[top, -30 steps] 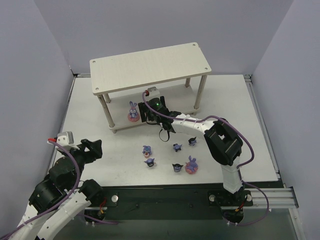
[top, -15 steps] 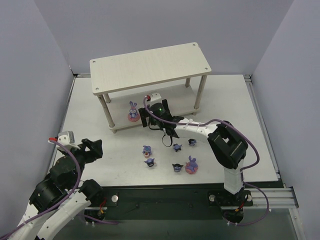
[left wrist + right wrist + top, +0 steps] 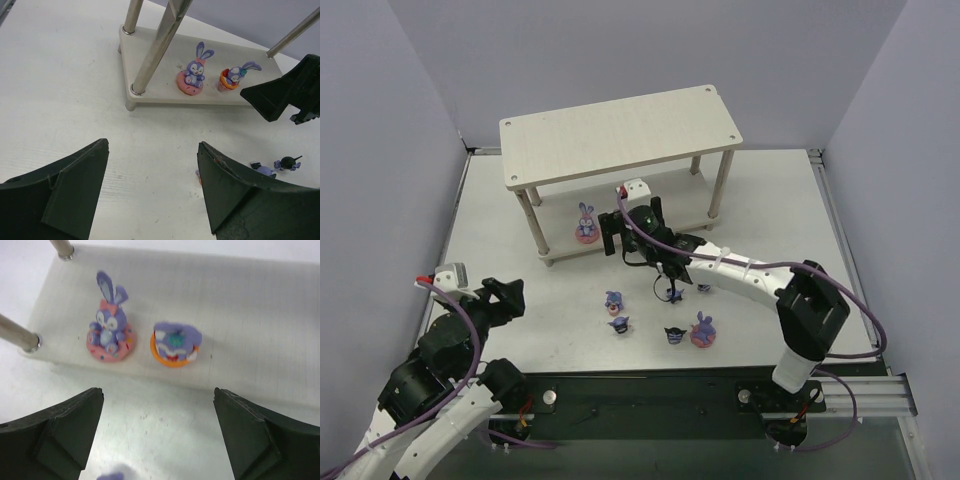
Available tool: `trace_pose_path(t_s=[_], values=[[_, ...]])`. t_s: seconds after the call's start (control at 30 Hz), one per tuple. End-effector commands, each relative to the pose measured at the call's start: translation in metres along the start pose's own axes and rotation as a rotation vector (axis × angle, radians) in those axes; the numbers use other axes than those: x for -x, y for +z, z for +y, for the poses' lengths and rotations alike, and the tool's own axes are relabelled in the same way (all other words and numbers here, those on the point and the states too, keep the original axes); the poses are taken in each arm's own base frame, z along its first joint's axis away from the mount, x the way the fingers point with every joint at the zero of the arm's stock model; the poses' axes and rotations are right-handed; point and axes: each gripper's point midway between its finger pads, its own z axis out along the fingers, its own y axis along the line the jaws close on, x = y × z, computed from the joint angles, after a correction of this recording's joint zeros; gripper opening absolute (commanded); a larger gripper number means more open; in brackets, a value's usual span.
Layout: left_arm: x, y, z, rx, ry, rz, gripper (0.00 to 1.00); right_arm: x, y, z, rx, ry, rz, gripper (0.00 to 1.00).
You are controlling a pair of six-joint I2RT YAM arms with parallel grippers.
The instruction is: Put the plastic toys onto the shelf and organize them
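Note:
The small bunny (image 3: 613,299) stands upright with room for my open fingers at both sides, so my right gripper keeps moving there until it closes around the small bunny.
The beige two-tier shelf (image 3: 620,130) stands at the back. On its lower board (image 3: 250,315) stand a bunny on a pink base (image 3: 109,335) and a bunny on an orange base (image 3: 175,342). My right gripper (image 3: 157,392) is open and empty, just in front of that board's edge (image 3: 626,230). On the table lie a pink-based bunny (image 3: 702,332), a small bunny (image 3: 614,300) and dark pointed-ear figures (image 3: 619,323) (image 3: 674,334) (image 3: 705,288). My left gripper (image 3: 152,146) is open and empty over bare table at the near left (image 3: 505,295).
The right arm (image 3: 740,270) stretches low across the table above the loose toys and partly hides one dark figure (image 3: 672,292). The shelf's metal legs (image 3: 155,47) stand at the lower board's corners. Grey walls close in both sides.
The right arm has stretched out, its elbow swinging right and down, while its gripper stays in front of the lower board, shifted slightly right. The left arm has not moved.

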Motion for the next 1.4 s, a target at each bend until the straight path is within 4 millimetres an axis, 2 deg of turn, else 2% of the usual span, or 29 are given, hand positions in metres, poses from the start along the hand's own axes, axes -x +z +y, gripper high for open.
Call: trace_pose_path(t_s=[0.0,0.03,0.07,0.13,0.17,0.27,0.37,0.4,0.53,0.93,1.37], values=[[0.006,-0.002,-0.001,-0.005,-0.019,-0.021,0.82,-0.014,-0.038,0.01,-0.027,0.047,0.098,0.99],[0.007,-0.002,-0.001,-0.004,-0.02,-0.022,0.82,-0.012,-0.048,0.015,-0.016,0.064,0.093,0.99],[0.006,-0.002,0.0,-0.004,-0.019,-0.021,0.81,-0.026,-0.059,0.029,0.013,0.043,0.117,0.99],[0.006,-0.002,-0.001,-0.009,-0.021,-0.021,0.81,-0.03,-0.074,0.042,0.042,0.059,0.121,0.99],[0.007,-0.002,-0.001,-0.01,-0.022,-0.022,0.81,-0.043,-0.083,0.052,0.059,0.077,0.144,0.99],[0.008,-0.003,-0.001,-0.015,-0.029,-0.027,0.81,-0.062,-0.092,0.059,0.04,0.147,0.181,0.99],[0.007,-0.004,0.0,-0.018,-0.033,-0.03,0.82,-0.086,-0.098,0.061,-0.029,0.117,0.195,0.99],[0.007,-0.005,0.0,-0.019,-0.035,-0.032,0.81,-0.091,-0.101,0.067,-0.039,0.145,0.196,0.98],[0.008,-0.005,0.0,-0.022,-0.036,-0.033,0.82,-0.11,-0.093,0.067,-0.105,0.174,0.197,0.95],[0.009,-0.006,0.0,-0.027,-0.037,-0.037,0.82,-0.132,-0.062,0.072,-0.187,0.228,0.175,0.81],[0.009,-0.007,0.0,-0.031,-0.035,-0.039,0.82,-0.135,-0.042,0.072,-0.219,0.215,0.144,0.6]])
